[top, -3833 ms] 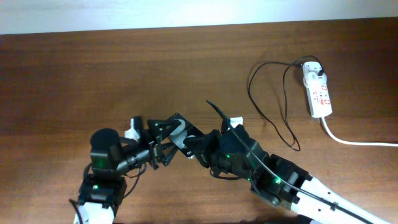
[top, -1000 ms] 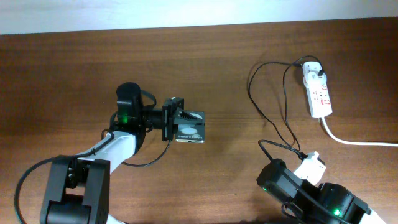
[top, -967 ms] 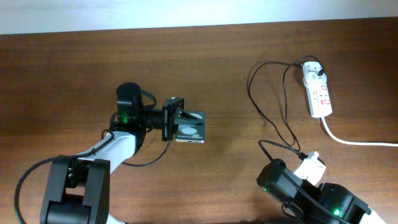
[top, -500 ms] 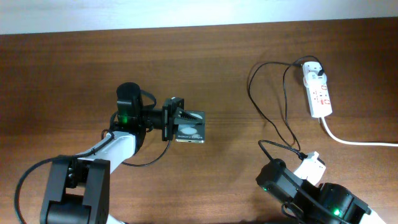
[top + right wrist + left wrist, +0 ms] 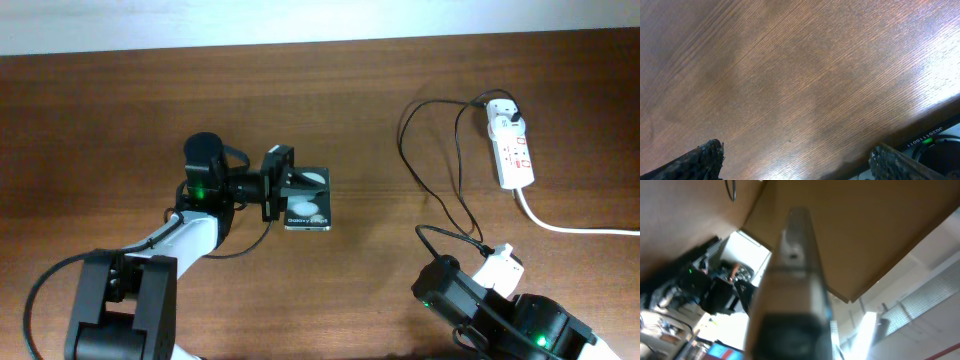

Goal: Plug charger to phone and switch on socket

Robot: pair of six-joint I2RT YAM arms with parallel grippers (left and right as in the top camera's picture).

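Observation:
The robot's left gripper is holding the phone (image 5: 311,207) at a steep tilt, so it should turn the phone flatter and keep it still before the right gripper reaches for the charger's black cable (image 5: 403,132).
My left gripper (image 5: 283,190) is shut on the left edge of the phone (image 5: 309,200), a flat black slab with white blobs and small white text. In the left wrist view the phone (image 5: 795,275) fills the middle as a blurred edge. The charger's thin black cable (image 5: 445,195) loops across the table from its white plug adapter (image 5: 504,110), which sits in the socket (image 5: 513,152). The cable's lower end runs toward my right arm (image 5: 480,305); its tip does not show clearly. My right gripper (image 5: 805,161) is open over bare wood with nothing between its fingers (image 5: 707,157).
The socket's thick white cord (image 5: 575,228) trails off to the right edge. The wooden table's front edge (image 5: 920,125) lies close by my right gripper. A pale wall borders the table's far side.
My left gripper has turned and carried the phone slightly toward the far side, so its face shows more. The right arm has moved to the right and opened its gripper; the cable has stayed put.

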